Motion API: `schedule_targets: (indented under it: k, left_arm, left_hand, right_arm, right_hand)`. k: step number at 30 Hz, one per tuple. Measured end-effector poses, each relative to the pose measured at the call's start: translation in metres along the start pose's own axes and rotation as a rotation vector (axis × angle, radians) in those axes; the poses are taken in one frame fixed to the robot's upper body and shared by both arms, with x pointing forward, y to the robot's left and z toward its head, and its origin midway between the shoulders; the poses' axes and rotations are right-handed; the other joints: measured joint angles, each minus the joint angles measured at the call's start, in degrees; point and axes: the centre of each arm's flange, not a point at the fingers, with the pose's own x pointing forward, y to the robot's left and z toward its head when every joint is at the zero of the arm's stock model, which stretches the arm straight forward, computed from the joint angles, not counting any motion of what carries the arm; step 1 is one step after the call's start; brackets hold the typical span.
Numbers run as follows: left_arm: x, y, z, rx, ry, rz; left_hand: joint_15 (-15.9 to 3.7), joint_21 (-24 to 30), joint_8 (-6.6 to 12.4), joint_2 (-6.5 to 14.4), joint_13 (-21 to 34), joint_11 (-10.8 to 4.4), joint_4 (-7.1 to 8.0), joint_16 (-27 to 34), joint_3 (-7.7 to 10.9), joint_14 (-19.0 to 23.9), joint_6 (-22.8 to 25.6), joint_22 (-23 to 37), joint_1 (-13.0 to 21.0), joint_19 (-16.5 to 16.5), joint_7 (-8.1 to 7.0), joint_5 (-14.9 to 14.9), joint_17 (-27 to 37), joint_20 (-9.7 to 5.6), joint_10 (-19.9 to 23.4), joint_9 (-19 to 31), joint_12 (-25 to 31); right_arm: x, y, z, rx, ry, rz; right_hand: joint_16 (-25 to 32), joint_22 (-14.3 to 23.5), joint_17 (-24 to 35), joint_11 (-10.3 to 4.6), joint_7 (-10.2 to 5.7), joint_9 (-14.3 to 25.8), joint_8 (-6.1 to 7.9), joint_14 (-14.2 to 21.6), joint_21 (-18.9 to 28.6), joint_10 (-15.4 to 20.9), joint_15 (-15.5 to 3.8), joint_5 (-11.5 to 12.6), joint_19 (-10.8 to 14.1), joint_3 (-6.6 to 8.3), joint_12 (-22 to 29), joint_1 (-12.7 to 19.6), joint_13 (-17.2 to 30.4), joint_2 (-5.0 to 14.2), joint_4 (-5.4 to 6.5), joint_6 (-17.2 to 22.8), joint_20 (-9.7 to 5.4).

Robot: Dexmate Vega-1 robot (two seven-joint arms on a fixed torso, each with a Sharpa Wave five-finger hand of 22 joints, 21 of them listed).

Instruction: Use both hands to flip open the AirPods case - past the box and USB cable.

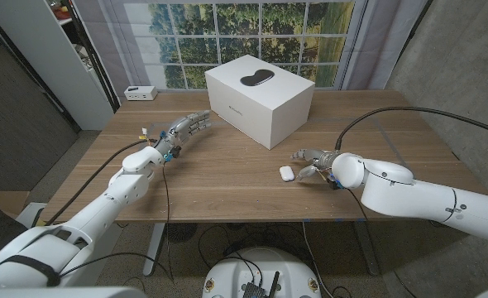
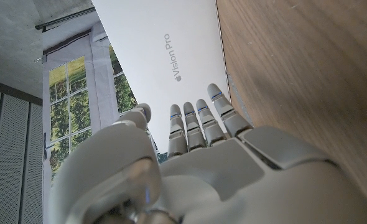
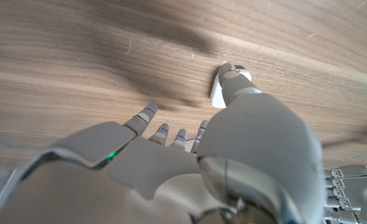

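The AirPods case (image 1: 287,173) shows a smooth, closed outline, so the lid of the case will stay closed when I pick it up and bring it to my left gripper.
The small white AirPods case (image 1: 286,173) lies shut on the wooden table (image 1: 227,178), in front of the big white box (image 1: 260,95). My right hand (image 1: 314,164) is just right of the case, fingers spread. In the right wrist view the thumb tip (image 3: 233,78) sits over the case (image 3: 216,94), and nothing is gripped. My left hand (image 1: 182,132) hovers left of the box, fingers straight and apart, pointing at it and holding nothing. In the left wrist view that hand (image 2: 190,162) reaches toward the box's printed side (image 2: 165,56).
A small white box (image 1: 141,93) stands at the table's far left corner. A black cable (image 1: 393,112) arcs over the table's right side to my right arm. Small wire connectors stick out from the left wrist (image 1: 147,132). A cloth printed with a window hangs behind the table.
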Motion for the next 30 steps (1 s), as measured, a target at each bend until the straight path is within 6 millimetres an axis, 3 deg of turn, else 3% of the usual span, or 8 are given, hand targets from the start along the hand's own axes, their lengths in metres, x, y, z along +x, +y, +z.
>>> schedule_targets:
  k: [18,30]
  left_arm:
    - [-0.008,0.000,-0.006,-0.013,0.008,0.015]
    - [-0.011,0.001,-0.008,-0.018,0.010,0.021]
  left_hand:
    - [0.00,0.00,0.00,-0.08,0.26,0.29,-0.30,0.00,0.31,0.00,0.72,0.00,-0.53,0.00,0.10,0.00,-0.01,0.00,0.29,-0.01,0.00]
    - [0.00,-0.44,0.00,0.15,0.30,0.06,-0.55,0.00,0.56,0.00,1.02,-0.01,-0.75,0.00,0.41,0.00,-0.01,0.00,0.52,-0.01,0.00]
  right_arm:
    - [0.020,-0.002,0.011,-0.059,-0.030,0.080]
    - [0.028,-0.005,0.014,-0.071,-0.016,0.102]
  right_hand:
    - [0.44,0.04,-0.26,-0.48,0.22,0.01,0.94,0.00,0.35,0.49,0.00,-1.11,0.22,0.39,0.44,0.66,-0.15,0.24,0.39,2.78,-0.22]
    - [0.89,-0.14,-0.26,-0.76,0.05,0.15,3.07,0.00,0.40,2.26,0.00,-1.82,0.51,0.13,1.49,0.89,-0.15,0.47,0.64,9.63,-0.52]
